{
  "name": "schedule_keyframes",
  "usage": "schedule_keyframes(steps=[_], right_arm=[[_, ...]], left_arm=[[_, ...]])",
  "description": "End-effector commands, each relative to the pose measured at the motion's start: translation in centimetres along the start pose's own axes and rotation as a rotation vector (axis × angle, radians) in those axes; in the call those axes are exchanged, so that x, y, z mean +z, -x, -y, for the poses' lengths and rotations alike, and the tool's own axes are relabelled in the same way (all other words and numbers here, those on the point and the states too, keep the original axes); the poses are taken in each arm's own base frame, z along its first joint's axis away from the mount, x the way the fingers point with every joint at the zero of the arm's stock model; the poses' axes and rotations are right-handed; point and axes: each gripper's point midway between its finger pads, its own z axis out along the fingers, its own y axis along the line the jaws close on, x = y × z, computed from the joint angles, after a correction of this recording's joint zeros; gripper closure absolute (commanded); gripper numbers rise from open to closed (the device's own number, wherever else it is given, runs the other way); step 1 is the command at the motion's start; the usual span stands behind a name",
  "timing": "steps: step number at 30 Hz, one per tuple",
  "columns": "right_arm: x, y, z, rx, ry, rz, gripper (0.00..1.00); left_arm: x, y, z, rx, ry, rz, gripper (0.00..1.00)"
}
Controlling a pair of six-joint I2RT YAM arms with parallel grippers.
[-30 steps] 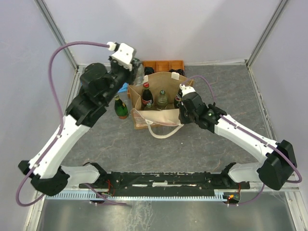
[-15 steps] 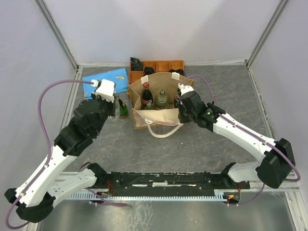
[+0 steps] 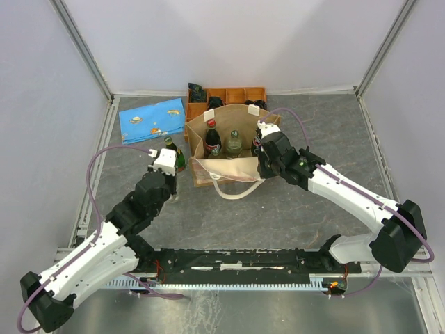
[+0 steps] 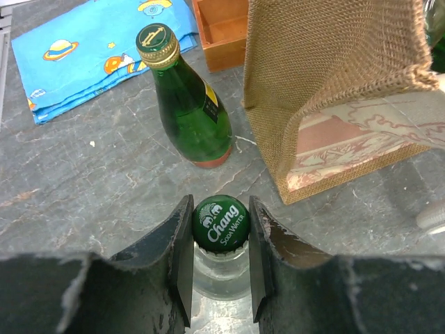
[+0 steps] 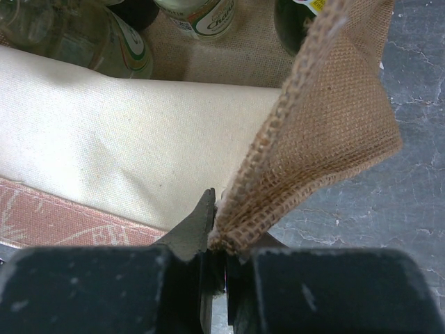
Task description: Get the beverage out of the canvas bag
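Observation:
The clear bottle (image 4: 221, 268) is upright over open tabletop (image 3: 179, 197) beside the bag, so the robot's left gripper should keep lowering it until the bottle stands on its base, then let go.
The tan canvas bag (image 3: 224, 161) stands open mid-table, also seen in the left wrist view (image 4: 327, 83). Inside it are a dark red-capped bottle (image 3: 212, 139) and a clear bottle (image 3: 234, 142). My right gripper (image 5: 222, 261) is shut on the bag's right rim (image 5: 320, 132); from above it (image 3: 264, 154) sits at the bag's right edge. My left gripper (image 4: 220, 229) is shut on the neck of a clear soda-water bottle with a green cap (image 4: 220, 223), left of the bag and outside it. From above, that gripper (image 3: 167, 172) is low, just in front of a green bottle (image 3: 175, 157) standing on the table (image 4: 186, 111).
An orange compartmented tray (image 3: 240, 93) stands behind the bag, its corner (image 4: 221, 31) visible from the left wrist. A flat blue patterned pouch (image 3: 151, 118) lies at the back left (image 4: 83, 49). The bag's cream handle (image 3: 236, 191) droops onto the table in front.
My left arm has swung from high behind the bag's left side down and toward the near left, carrying the clear bottle. The right arm has held still on the bag's rim.

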Motion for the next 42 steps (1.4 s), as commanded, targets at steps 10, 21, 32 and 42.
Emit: schedule_keyframes(steps=[10, 21, 32, 42], right_arm=[[-0.9, 1.8, -1.6, 0.003, 0.072, 0.045, 0.89], [-1.2, 1.6, -1.5, 0.001, 0.075, 0.048, 0.88], [-0.8, 1.7, -1.7, 0.004, 0.081, 0.052, 0.88], [-1.5, 1.7, -1.4, 0.019, 0.074, 0.065, 0.89]], left_arm=[[2.0, 5.1, 0.5, -0.244, 0.044, 0.265, 0.97], [2.7, 2.1, 1.2, -0.255, 0.038, 0.169, 0.68], [1.2, 5.2, 0.4, -0.256, 0.037, 0.21, 0.01], [-1.4, 20.6, 5.1, -0.101, -0.281, 0.466, 0.06]])
